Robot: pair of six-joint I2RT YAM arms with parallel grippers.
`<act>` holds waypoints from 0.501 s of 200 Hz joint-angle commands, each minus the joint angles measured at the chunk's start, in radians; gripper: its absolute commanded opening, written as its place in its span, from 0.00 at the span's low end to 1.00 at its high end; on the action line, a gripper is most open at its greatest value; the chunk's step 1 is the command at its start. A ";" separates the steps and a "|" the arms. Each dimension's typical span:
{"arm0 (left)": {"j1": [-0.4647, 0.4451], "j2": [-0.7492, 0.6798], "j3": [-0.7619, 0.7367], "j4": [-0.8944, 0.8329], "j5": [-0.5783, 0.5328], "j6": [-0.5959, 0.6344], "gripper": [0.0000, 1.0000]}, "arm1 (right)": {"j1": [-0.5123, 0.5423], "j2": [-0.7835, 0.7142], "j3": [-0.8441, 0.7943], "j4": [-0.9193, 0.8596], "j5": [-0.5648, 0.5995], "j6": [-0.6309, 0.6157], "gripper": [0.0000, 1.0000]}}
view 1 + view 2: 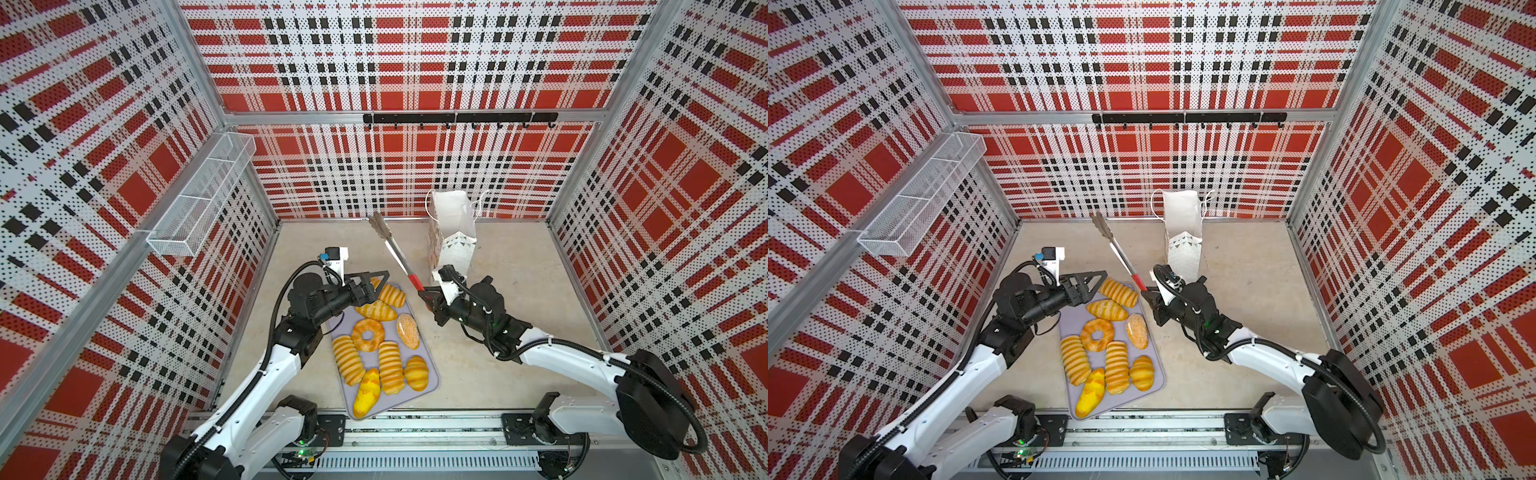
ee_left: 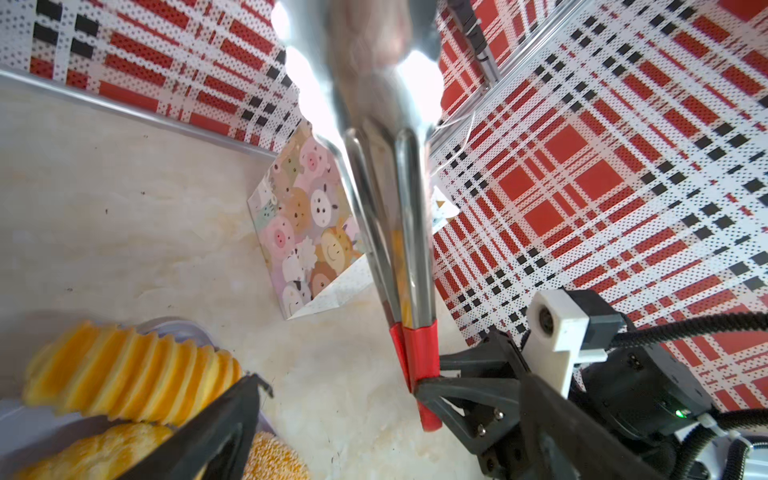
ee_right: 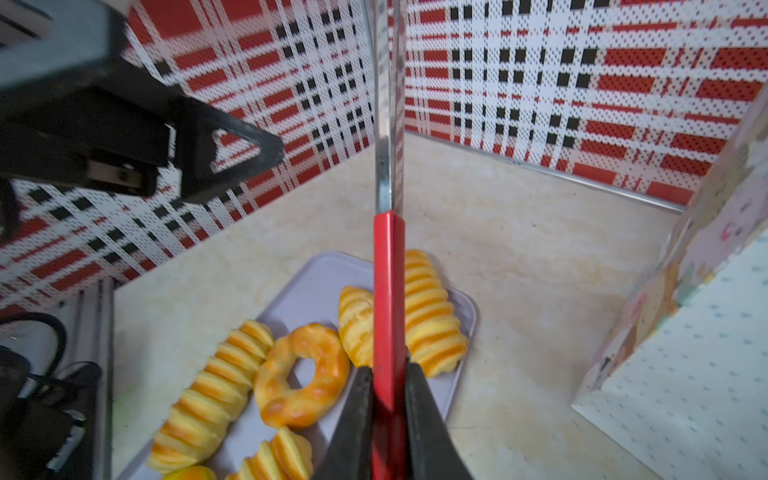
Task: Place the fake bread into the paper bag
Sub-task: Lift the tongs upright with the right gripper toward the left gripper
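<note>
The red handle (image 2: pixel 421 345) is pinched across its edges by my right gripper, so my left gripper should hold the tongs' metal arms (image 2: pixel 414 268) while my right gripper lets go and grips again.
Several golden fake breads, among them a ring doughnut (image 1: pixel 368 335) (image 1: pixel 1097 334) (image 3: pixel 303 374), lie on a lavender tray (image 1: pixel 434 384) (image 1: pixel 1069 320). The white paper bag (image 1: pixel 453 232) (image 1: pixel 1183 232) stands upright at the back; its animal-print side (image 2: pixel 307 232) faces the tray. My right gripper (image 1: pixel 424 296) (image 1: pixel 1148 296) (image 3: pixel 388 370) is shut on the red handle of the metal tongs (image 1: pixel 395 253) (image 1: pixel 1119 253) (image 2: pixel 409 232) (image 3: pixel 388 291), which slant up toward the back wall. My left gripper (image 1: pixel 380 286) (image 1: pixel 1100 284) hangs open over the tray's far end, holding nothing.
A white wire-mesh basket (image 1: pixel 199 195) (image 1: pixel 921 195) hangs on the left wall. A black hook rail (image 1: pixel 457 118) runs along the back wall. Bare tabletop (image 1: pixel 519 332) lies right of the tray and around the bag.
</note>
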 commanded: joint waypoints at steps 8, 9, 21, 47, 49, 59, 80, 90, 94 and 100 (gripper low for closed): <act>-0.018 -0.023 0.035 0.210 -0.007 -0.052 0.99 | 0.002 -0.034 0.039 0.117 -0.113 0.062 0.09; -0.019 -0.022 0.035 0.214 -0.006 -0.054 0.99 | 0.002 -0.034 0.039 0.117 -0.113 0.062 0.09; -0.034 0.006 0.061 0.255 0.023 -0.064 0.98 | 0.002 -0.029 0.065 0.116 -0.129 0.065 0.09; -0.099 0.069 0.135 0.265 0.023 -0.024 0.97 | 0.001 -0.005 0.119 0.123 -0.169 0.095 0.10; -0.103 0.072 0.140 0.266 0.019 -0.022 0.97 | 0.002 -0.004 0.121 0.129 -0.172 0.099 0.10; -0.112 0.090 0.159 0.267 0.005 -0.016 0.97 | 0.001 -0.001 0.126 0.156 -0.186 0.120 0.11; -0.123 0.126 0.193 0.271 -0.005 -0.013 0.95 | 0.001 -0.001 0.133 0.197 -0.184 0.153 0.12; -0.128 0.143 0.204 0.271 -0.010 -0.013 0.94 | 0.001 -0.001 0.142 0.198 -0.173 0.161 0.09; -0.129 0.149 0.206 0.271 -0.010 -0.013 0.94 | 0.001 0.001 0.146 0.198 -0.170 0.161 0.08; -0.129 0.157 0.211 0.271 -0.012 -0.014 0.94 | 0.001 0.006 0.150 0.196 -0.171 0.162 0.08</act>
